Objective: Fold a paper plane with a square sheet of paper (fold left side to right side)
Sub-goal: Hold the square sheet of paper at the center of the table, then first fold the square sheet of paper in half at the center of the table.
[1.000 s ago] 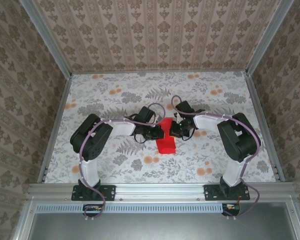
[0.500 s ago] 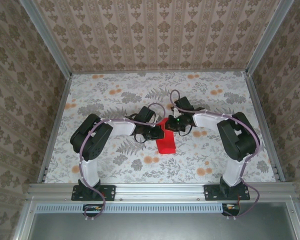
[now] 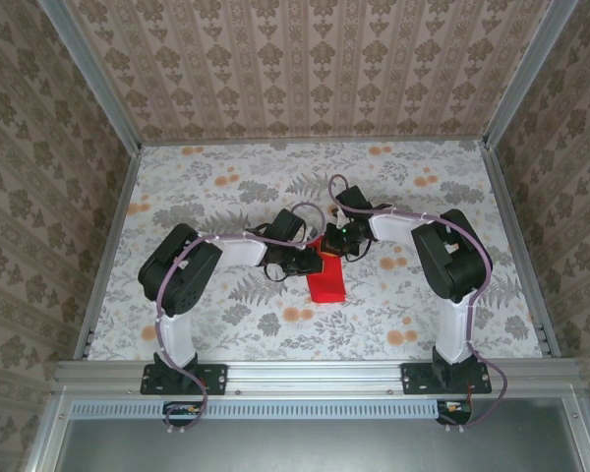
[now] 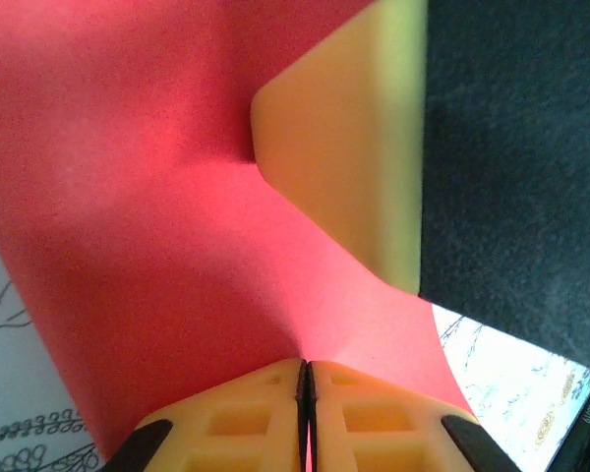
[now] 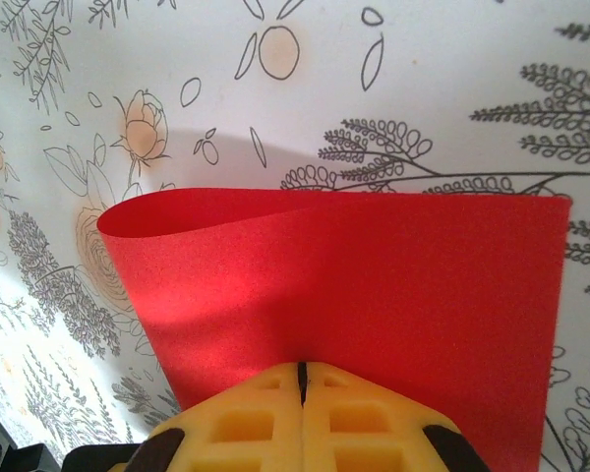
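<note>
The sheet curls in an open loop (image 5: 167,214) along its fold, so next my left gripper draws back toward the folded edge (image 5: 143,300) while my right gripper pins the layers.
The square sheet of paper (image 3: 326,283) is bright red and lies bent near the middle of the flowered table. My left gripper (image 3: 310,263) presses down on it from above. In the left wrist view the fingertips of that gripper (image 4: 306,362) are pressed together, pushing down on the red sheet (image 4: 157,246) from above. My right gripper (image 3: 336,243) meets the sheet at its far end. In the right wrist view this gripper (image 5: 301,366) is shut and pressed on the sheet close to its far edge, and the sheet (image 5: 374,285) curls over in a loop at the left. A yellow finger (image 4: 354,147) of the right gripper rests against the paper.
The tablecloth (image 3: 226,187) has grey leaf and orange flower prints. Patterned walls close in the table at the back and both sides, and a metal rail (image 3: 315,372) runs along the near edge. Both arms' elbows bend outward to either side of the paper.
The right gripper has moved left and a little farther back, onto the sheet's far end, and its arm has drawn in. The left gripper has stayed on the paper.
</note>
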You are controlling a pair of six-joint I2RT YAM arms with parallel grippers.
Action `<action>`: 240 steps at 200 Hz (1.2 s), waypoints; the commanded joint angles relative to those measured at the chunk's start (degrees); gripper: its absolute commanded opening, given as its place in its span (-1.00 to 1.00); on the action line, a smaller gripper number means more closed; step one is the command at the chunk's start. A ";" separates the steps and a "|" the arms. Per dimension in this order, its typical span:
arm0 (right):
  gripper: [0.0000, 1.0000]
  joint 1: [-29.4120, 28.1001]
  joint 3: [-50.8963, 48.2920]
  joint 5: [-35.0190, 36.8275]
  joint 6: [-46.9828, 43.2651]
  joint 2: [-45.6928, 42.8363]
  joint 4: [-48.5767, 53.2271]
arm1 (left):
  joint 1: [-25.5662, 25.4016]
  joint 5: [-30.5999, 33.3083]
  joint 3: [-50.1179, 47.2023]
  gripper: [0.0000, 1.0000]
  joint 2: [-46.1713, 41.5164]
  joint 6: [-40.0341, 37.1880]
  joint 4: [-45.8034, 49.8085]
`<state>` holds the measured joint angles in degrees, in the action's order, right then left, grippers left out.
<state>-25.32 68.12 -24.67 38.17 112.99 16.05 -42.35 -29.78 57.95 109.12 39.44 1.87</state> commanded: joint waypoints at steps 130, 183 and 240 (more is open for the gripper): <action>-0.92 1.05 1.84 2.00 0.59 5.00 5.92 | -5.83 -0.90 -14.27 -0.76 -12.26 3.60 3.97; -0.92 1.06 2.02 1.81 0.24 5.04 6.21 | -6.69 -0.37 -16.33 -0.75 -15.36 4.71 3.84; -0.92 1.02 2.02 1.57 -0.56 4.84 6.82 | -1.20 -1.82 -7.74 -0.66 -18.83 -0.63 8.19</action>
<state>-24.58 70.70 -27.16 38.09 114.78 19.53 -46.50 -30.65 44.95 91.68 42.30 7.03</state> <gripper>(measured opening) 0.052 0.167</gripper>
